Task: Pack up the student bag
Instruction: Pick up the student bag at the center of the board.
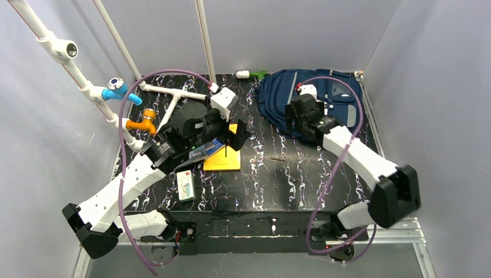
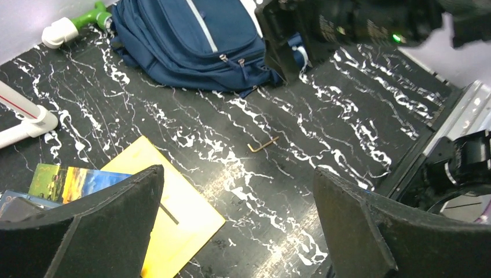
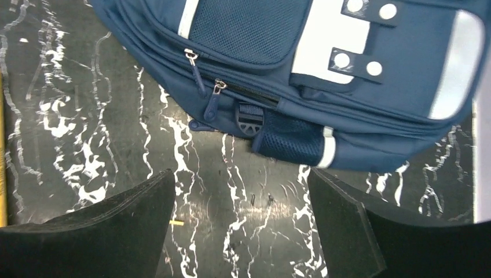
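The zip pull [image 3: 195,72] will travel around to the bag's far end when the robot pulls it, because the zip seam [image 3: 151,41] curves round the student bag's edge.
The student bag [image 1: 324,98] is a navy backpack lying flat at the back right of the table. It also shows in the left wrist view [image 2: 191,40] and the right wrist view [image 3: 324,75], with its zip pulls [image 3: 215,95] shut at the near edge. My right gripper [image 1: 291,124] is open and empty, hovering over the table just in front of the bag's near left edge [image 3: 240,176]. My left gripper [image 1: 236,136] is open and empty above the right edge of a yellow book [image 1: 223,157], which also shows in the left wrist view [image 2: 173,226], as does the gripper [image 2: 237,174].
A colourful book [image 2: 69,179] lies partly on top of the yellow one. A white box [image 1: 186,184] lies near the front left. A small bent metal key [image 2: 263,143] lies mid-table. White pipes with coloured fittings [image 1: 118,90] stand at the left, and a green-white fitting [image 1: 250,74] lies at the back.
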You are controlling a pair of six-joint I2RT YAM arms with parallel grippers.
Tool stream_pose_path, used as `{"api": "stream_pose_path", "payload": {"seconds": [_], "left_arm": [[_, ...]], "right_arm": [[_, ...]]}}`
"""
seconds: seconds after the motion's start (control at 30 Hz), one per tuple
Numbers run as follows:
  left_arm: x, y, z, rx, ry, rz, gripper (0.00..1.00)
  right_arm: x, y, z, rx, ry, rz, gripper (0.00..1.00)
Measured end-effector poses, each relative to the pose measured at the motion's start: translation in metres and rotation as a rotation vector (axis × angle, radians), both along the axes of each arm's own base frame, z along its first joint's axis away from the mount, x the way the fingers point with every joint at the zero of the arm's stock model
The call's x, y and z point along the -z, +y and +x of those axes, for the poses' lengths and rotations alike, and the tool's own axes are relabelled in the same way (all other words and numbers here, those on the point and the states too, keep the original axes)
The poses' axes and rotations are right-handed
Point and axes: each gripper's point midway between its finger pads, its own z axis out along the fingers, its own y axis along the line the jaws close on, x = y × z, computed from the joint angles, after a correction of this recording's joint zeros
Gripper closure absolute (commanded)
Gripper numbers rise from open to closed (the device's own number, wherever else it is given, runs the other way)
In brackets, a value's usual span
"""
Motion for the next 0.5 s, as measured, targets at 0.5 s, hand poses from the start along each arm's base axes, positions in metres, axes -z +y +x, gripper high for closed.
{"api": "stream_pose_path", "payload": {"seconds": [0.5], "left_arm": [[0.037, 0.003, -0.006, 0.016, 0.017, 0.039, 0.01]], "right_arm": [[0.056, 0.05, 0.12, -0.021, 0.052, 0.019, 0.01]]}}
